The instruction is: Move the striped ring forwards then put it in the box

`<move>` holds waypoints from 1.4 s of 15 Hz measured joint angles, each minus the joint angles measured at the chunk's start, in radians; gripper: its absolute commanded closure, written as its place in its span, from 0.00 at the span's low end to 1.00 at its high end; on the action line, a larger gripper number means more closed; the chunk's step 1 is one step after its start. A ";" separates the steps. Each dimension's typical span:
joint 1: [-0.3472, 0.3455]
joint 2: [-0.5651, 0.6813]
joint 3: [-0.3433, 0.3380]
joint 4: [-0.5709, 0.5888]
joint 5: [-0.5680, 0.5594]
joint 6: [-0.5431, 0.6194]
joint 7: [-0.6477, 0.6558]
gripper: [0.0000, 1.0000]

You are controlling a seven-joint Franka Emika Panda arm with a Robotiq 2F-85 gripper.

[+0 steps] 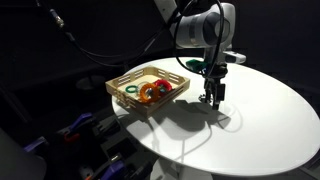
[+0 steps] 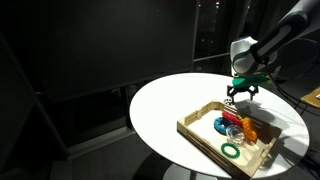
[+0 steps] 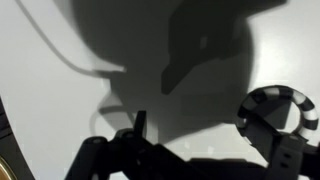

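The striped ring (image 3: pixel 300 99) lies next to the end of one finger, outside the gripper's open fingers, so the robot should keep the gripper low and slide the striped ring (image 3: pixel 284 109) across the table with that finger before turning the gripper.
The striped ring (image 3: pixel 282 104), black and white, lies on the white table at the right of the wrist view, partly hidden by my gripper's right finger above it. My gripper (image 3: pixel 200 135) is open, with bare table between its fingers. In both exterior views the gripper (image 1: pixel 212 97) (image 2: pixel 238 96) hovers above the table just beside the box, and the ring can be made out on the table by its fingers. The box (image 1: pixel 124 81) (image 2: pixel 200 129) is a shallow light-wood tray standing next to the gripper.
The box holds an orange ring (image 1: pixel 152 92) (image 2: pixel 247 127), a green ring (image 1: pixel 131 92) (image 2: pixel 231 150) and a blue ring (image 2: pixel 221 124). The round white table (image 1: pixel 260 120) (image 2: pixel 165 105) is edged by dark surroundings. Cables hang at the back (image 1: pixel 70 35).
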 measured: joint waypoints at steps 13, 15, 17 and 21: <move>-0.006 -0.127 -0.026 -0.209 -0.033 0.034 -0.006 0.00; -0.008 -0.147 -0.026 -0.230 -0.033 0.063 -0.009 0.00; -0.011 -0.170 -0.023 -0.248 -0.032 0.094 -0.018 0.00; -0.044 -0.207 0.018 -0.263 0.016 0.125 -0.101 0.00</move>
